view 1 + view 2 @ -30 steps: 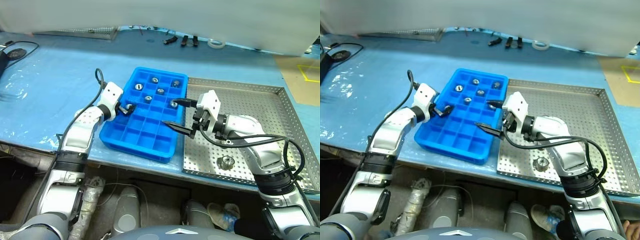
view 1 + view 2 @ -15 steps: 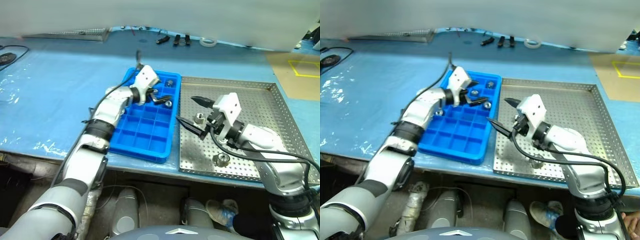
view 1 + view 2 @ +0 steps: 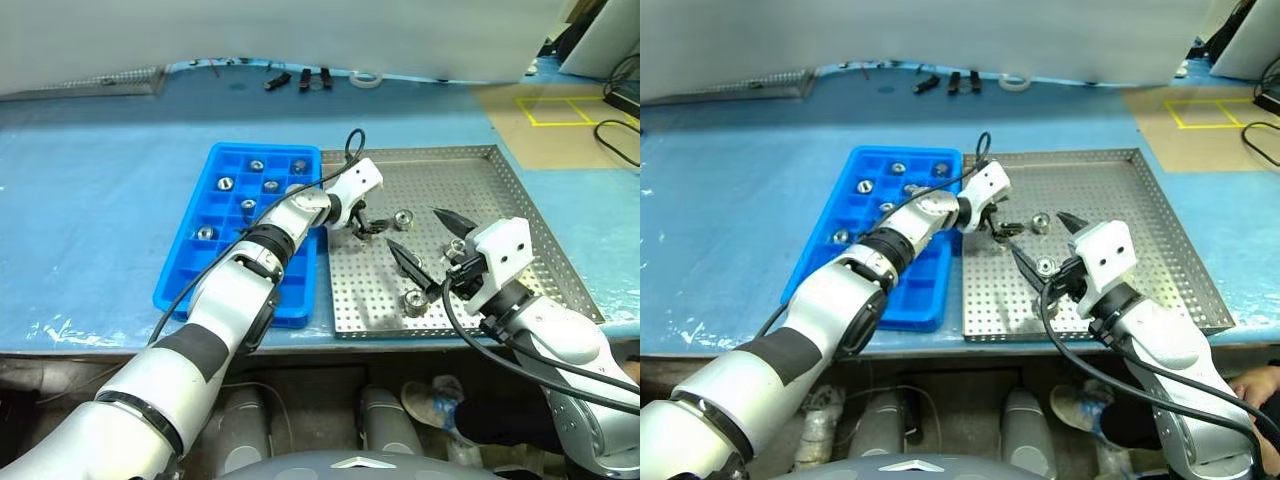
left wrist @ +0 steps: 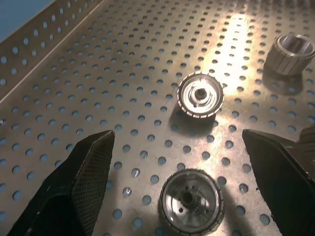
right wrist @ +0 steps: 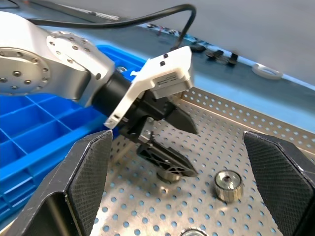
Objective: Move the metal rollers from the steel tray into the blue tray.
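My left gripper should keep going down and close on the nearest roller's sides (image 4: 191, 202), as the nearest roller is between the open fingers and clear of the roller ahead (image 4: 200, 95).
The blue tray (image 3: 205, 285) lies on the left, and several metal rollers (image 3: 248, 205) sit in its far compartments. To its right is the steel tray (image 3: 500, 190). My left gripper (image 3: 365, 228) reaches across the blue tray and hangs open low over the steel tray's left part. In the left wrist view, one roller (image 4: 200, 95) lies ahead of it and another (image 4: 190, 201) between its fingers (image 4: 88, 172). A third roller (image 3: 403, 219) lies just to the right. My right gripper (image 3: 416, 232) stands open over the tray's middle, above a roller (image 3: 414, 302), and holds nothing.
Small black parts (image 3: 300, 78) and a white ring (image 3: 365, 77) lie at the far edge of the pale blue table sheet. A second perforated metal tray (image 3: 110, 80) is at the far left. Yellow tape (image 3: 555, 105) marks a tan patch of the table top at the far right.
The whole view has swung to the right. My left gripper moved from over the blue tray to over the steel tray. The right gripper moved right to over the tray's middle. Both stayed open.
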You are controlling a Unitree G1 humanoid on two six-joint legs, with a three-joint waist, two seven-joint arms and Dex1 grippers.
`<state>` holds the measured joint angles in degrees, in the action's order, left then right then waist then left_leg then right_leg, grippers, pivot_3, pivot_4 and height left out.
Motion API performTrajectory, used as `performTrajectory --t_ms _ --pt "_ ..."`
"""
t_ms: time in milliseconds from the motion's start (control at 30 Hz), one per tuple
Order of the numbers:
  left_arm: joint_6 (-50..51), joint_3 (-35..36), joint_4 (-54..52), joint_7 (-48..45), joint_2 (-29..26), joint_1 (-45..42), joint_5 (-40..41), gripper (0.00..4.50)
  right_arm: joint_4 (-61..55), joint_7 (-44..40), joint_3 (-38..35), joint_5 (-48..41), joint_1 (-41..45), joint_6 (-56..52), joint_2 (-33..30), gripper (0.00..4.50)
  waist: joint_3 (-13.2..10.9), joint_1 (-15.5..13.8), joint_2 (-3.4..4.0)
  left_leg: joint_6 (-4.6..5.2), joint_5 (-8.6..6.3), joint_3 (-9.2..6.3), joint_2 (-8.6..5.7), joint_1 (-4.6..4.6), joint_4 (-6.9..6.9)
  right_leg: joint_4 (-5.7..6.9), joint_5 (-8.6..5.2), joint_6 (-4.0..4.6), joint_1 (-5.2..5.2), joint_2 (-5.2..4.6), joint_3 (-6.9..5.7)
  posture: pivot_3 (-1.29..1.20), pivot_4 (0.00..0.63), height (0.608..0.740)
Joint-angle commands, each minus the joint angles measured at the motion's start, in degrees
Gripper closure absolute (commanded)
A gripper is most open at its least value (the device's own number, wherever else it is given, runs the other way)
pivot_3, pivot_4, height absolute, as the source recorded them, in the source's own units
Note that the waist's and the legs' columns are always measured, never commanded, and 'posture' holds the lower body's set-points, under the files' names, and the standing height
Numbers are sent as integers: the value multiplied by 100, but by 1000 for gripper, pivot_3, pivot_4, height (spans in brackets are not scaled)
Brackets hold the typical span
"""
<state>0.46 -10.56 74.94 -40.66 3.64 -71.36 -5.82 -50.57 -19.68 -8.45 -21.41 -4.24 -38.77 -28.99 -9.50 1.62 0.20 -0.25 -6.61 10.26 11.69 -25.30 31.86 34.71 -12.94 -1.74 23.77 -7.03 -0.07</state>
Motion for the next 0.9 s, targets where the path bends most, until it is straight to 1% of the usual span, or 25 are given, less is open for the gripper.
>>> performTrajectory --t_ms 33,133,300,467,567,767,800,900 --pt "59 -14 4 168 34 -119 -176 143 -255 77 -180 39 -74 106 -1 0 0 19 0 3 -2 0 -1 -2 1 -2 0 0 -1 -1 0 -555 150 740" --pt "137 -48 47 156 76 -69 -315 143 -222 99 -178 71 -141 172 2 0 0 26 0 17 -10 3 -2 -8 10 -7 0 1 -1 -4 0 -557 150 740" --pt "229 -65 14 -283 195 19 -407 143 -241 151 -140 120 -223 220 9 0 0 51 0 27 -17 6 -2 -13 17 -12 0 1 -1 -6 0 -561 150 740" --pt "270 -136 20 -219 166 93 -585 143 -252 161 -147 143 -271 240 11 0 0 82 0 28 -17 7 -1 -13 23 -9 0 1 -2 -6 0 -561 150 740" --pt "272 -133 33 -95 107 111 -648 688 -204 150 -141 160 -295 282 16 0 0 84 0 29 -18 7 -1 -12 25 -10 0 1 -4 -6 1 -558 150 740" --pt "273 -123 40 -89 -32 196 -694 2702 -88 129 -17 226 -279 373 19 0 0 134 0 29 -18 7 2 -8 26 -9 0 1 -5 -4 2 -549 150 740" --pt "270 -119 32 -117 -41 205 -696 2800 -75 122 -12 229 -269 381 20 0 0 146 0 29 -18 7 2 -7 26 -9 0 1 -6 -4 2 -549 150 740" --pt "155 -34 -29 -418 -88 245 -592 2796 -1 66 -17 229 -238 435 13 0 0 202 0 29 -19 7 0 -7 26 -10 0 1 -9 -5 1 -533 150 740"
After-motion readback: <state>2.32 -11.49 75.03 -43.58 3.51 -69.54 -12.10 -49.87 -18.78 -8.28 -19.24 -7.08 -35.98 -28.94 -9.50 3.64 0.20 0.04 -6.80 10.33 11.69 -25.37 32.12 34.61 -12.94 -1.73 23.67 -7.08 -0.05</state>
